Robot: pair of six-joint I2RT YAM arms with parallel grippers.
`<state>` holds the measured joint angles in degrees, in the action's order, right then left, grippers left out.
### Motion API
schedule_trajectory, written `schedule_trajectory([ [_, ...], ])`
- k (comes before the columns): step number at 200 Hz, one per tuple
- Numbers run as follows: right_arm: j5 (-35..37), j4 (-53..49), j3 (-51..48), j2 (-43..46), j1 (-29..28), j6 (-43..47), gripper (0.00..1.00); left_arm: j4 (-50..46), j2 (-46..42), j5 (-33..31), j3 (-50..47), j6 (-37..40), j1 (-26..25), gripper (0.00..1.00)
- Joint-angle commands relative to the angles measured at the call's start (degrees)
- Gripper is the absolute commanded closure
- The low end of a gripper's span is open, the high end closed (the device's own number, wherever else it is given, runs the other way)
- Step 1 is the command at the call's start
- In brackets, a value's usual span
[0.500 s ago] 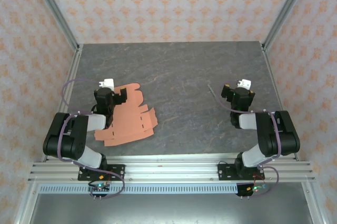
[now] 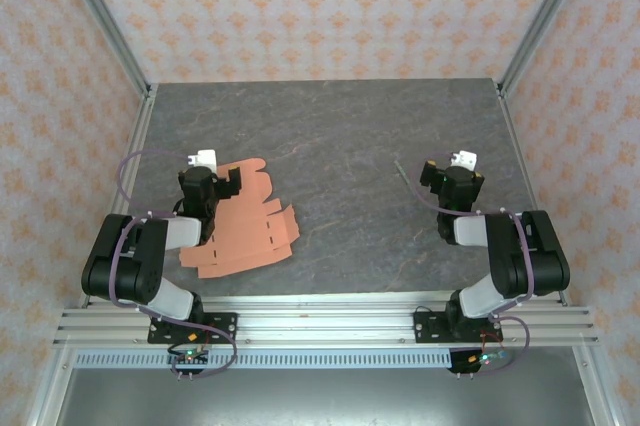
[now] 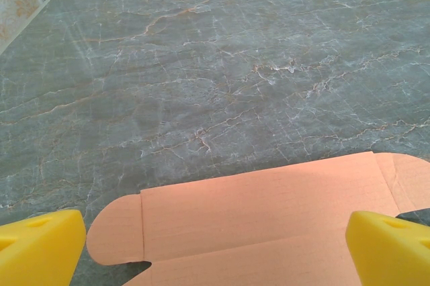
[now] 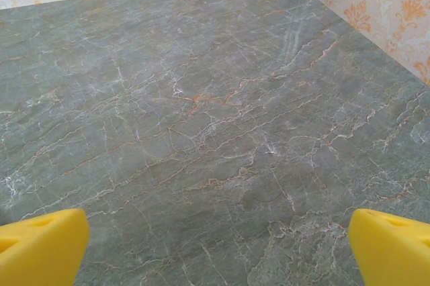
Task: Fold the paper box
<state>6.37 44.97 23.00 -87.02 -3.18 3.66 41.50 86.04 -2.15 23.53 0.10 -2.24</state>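
Note:
The paper box (image 2: 240, 218) is under my left gripper and far from the middle, so my right gripper should grab its tabbed corner (image 2: 290, 223) and pull the box to the middle before folding.
The paper box (image 2: 250, 231) lies as a flat salmon-orange die-cut sheet with tabs and notches on the left part of the grey marble table (image 2: 340, 136). My left gripper (image 2: 210, 178) hovers over the sheet's far left edge. In the left wrist view, a long panel of the paper box (image 3: 255, 205) with a rounded tab lies between and ahead of the yellow fingertips (image 3: 40, 246) of my left gripper (image 3: 215, 252), which is open and empty. My right gripper (image 2: 452, 178) stands on the right over bare marble. It is open too, with nothing between the yellow fingertips (image 4: 393, 242) of the right gripper (image 4: 218, 249).
A thin grey stick (image 2: 402, 174) lies on the marble just left of the right gripper. Aluminium posts (image 2: 105, 31) and patterned walls close in the table on three sides. A metal rail (image 2: 320, 321) carries both arm bases at the near edge.

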Motion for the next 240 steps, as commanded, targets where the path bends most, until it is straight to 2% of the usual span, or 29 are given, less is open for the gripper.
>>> schedule_trajectory([
  [1, -0.13, -0.03, 0.77, -0.16, 0.1, -0.89, 0.01, 0.78, -0.35, -1.33, 1.08, 1.06, -0.12, 0.0],
  [37, -0.21, -0.22, 0.81, -0.13, 0.1, -0.94, 0.01, 0.69, -0.35, -1.16, 1.09, 0.96, 0.0, 0.0],
  [51, 0.13, 0.43, 0.47, 0.09, 0.1, -0.85, 0.01, -1.85, -1.75, -3.89, 2.25, -0.08, -0.04, 0.0],
  [66, 4.88, -2.97, 1.26, 2.7, 0.02, -2.6, 0.01, -16.97, -7.64, -8.15, 7.73, -1.54, -0.02, 0.0],
  [79, 10.63, -12.73, 3.45, 8.39, -0.16, -5.22, 0.01, -27.76, -12.64, -12.72, 11.19, -5.74, -0.02, 0.0],
  [86, 14.46, -17.65, 4.45, 13.04, -0.2, -7.81, 0.01, -33.1, -15.51, -14.67, 12.49, -10.44, -0.08, 0.0],
  [99, 20.42, -28.06, 5.4, 21.56, -0.07, -20.3, 0.01, -45.65, -20.03, -16.99, 15.11, -24.08, -0.04, 0.0],
  [108, 16.11, -35.02, 5.95, 26.8, -0.14, -27.07, 0.01, -52.6, -21.67, -13.52, 16.64, -32.93, -0.07, 0.0],
  [118, 4.76, -38.52, 6.49, 30.43, -1.36, -29.55, 0.05, -53.73, -21.94, -4.25, 16.0, -35.7, -0.32, 0.0],
  [130, -0.7, -42.52, 8.66, 31.91, -7.45, -30.89, 0.07, -53.28, -20.83, 4.76, 14.36, -38.46, -1.89, 0.01],
  [139, -3.14, -46.4, 11.9, 30.9, -14.37, -29.2, 0.08, -55.88, -19.64, 8.03, 14.44, -39.35, -3.94, 0.03],
  [153, -6.27, -54.34, 18.2, 26.43, -25.18, -27.76, 0.08, -61.77, -18.42, 8.08, 15.52, -39.15, -7.92, 0.03],
  [168, -11.06, -58.65, 23.13, 20.03, -33.89, -28.28, 0.09, -65.85, -18.31, 9.19, 15.8, -38.04, -10.75, 0.05],
  [185, -14.93, -58.87, 27.56, 11.81, -42.19, -28.25, 0.11, -68.68, -19.33, 9.63, 15.4, -37.42, -11.06, 0.05],
  [207, -18.29, -56.05, 32.16, 2.3, -47.89, -29.96, 0.17, -70.74, -21.03, 7.05, 14.95, -36.43, -11.04, 0.05],
  [240, -20.45, -52.2, 36.08, -8.05, -50.76, -31.92, 0.31, -71.9, -21.99, 3.91, 15.29, -35.7, -11.08, 0.05],
])
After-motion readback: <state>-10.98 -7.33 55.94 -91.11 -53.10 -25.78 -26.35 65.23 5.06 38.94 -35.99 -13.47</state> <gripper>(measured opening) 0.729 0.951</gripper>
